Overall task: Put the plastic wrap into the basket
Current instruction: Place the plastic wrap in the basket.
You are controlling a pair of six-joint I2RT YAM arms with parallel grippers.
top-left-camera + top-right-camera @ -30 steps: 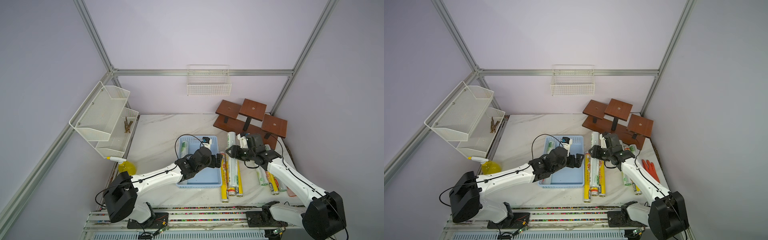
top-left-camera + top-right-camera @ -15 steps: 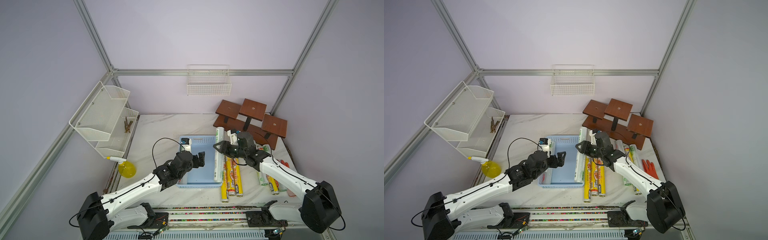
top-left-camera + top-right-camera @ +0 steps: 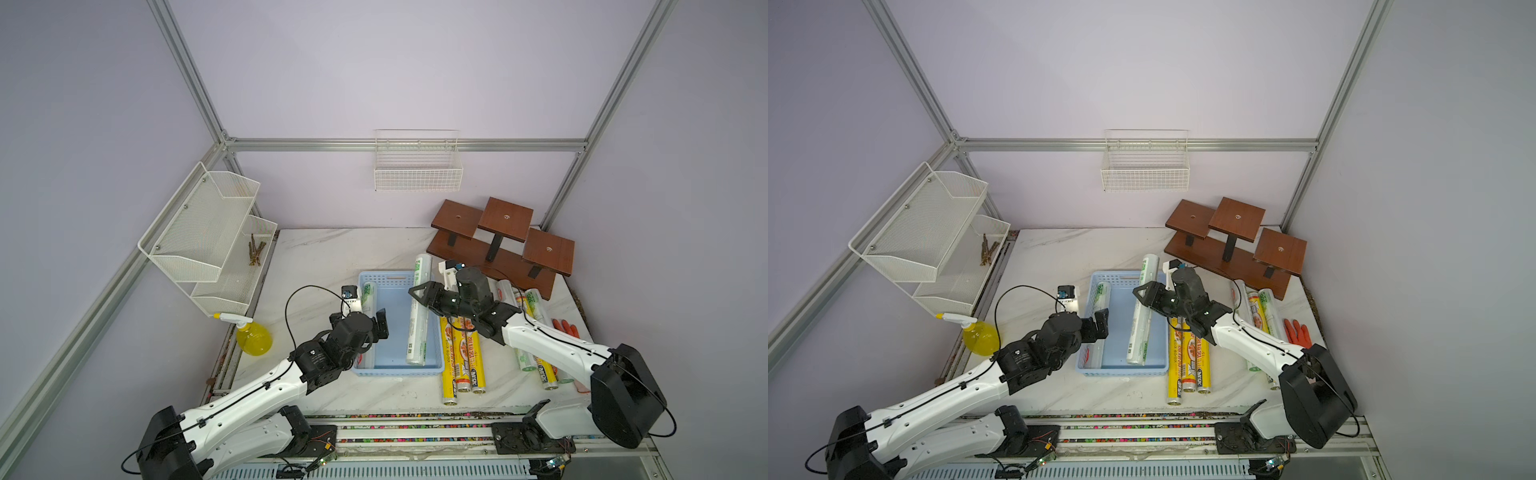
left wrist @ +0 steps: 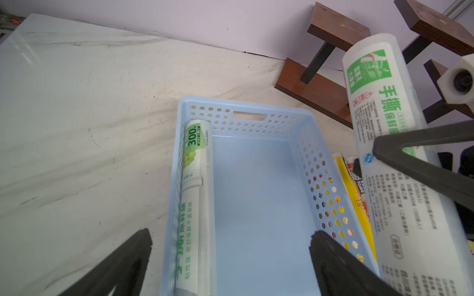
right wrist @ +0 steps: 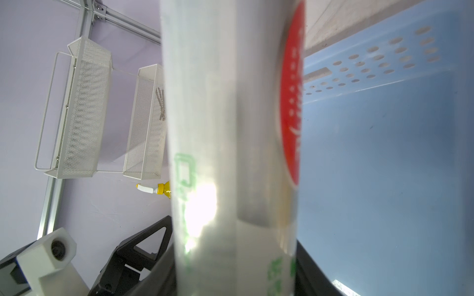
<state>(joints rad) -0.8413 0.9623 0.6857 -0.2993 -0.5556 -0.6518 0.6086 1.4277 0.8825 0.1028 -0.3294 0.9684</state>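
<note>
The white roll I hold runs lengthwise over the open basket's bottom (image 3: 395,348), so my right gripper should go on lowering it toward the roll inside (image 3: 368,296) and release it alongside.
The light-blue basket (image 3: 397,279) (image 3: 1124,277) (image 4: 246,105) sits mid-table. One white plastic wrap roll (image 3: 368,293) (image 3: 1101,294) (image 4: 194,176) lies along its left wall. My right gripper (image 3: 422,297) (image 3: 1144,297) (image 5: 234,269) is shut on a second white roll with green print (image 3: 419,328) (image 3: 1140,332) (image 4: 384,133) (image 5: 230,128). It holds that roll lengthwise over the basket's right side, far end past the rim. My left gripper (image 3: 374,328) (image 3: 1100,326) (image 4: 230,256) hangs open and empty over the basket's left part. Three yellow rolls (image 3: 461,357) (image 3: 1187,357) lie right of the basket.
More rolls (image 3: 530,307) and an orange glove (image 3: 566,328) lie at the right. A brown wooden stand (image 3: 503,245) is at back right. On the left are a white mesh rack (image 3: 208,237) and a yellow spray bottle (image 3: 253,338). A wire basket (image 3: 417,170) hangs on the back wall.
My right gripper has carried the white roll leftward from over the yellow rolls to over the basket. My left arm has drawn back toward the basket's near left corner.
</note>
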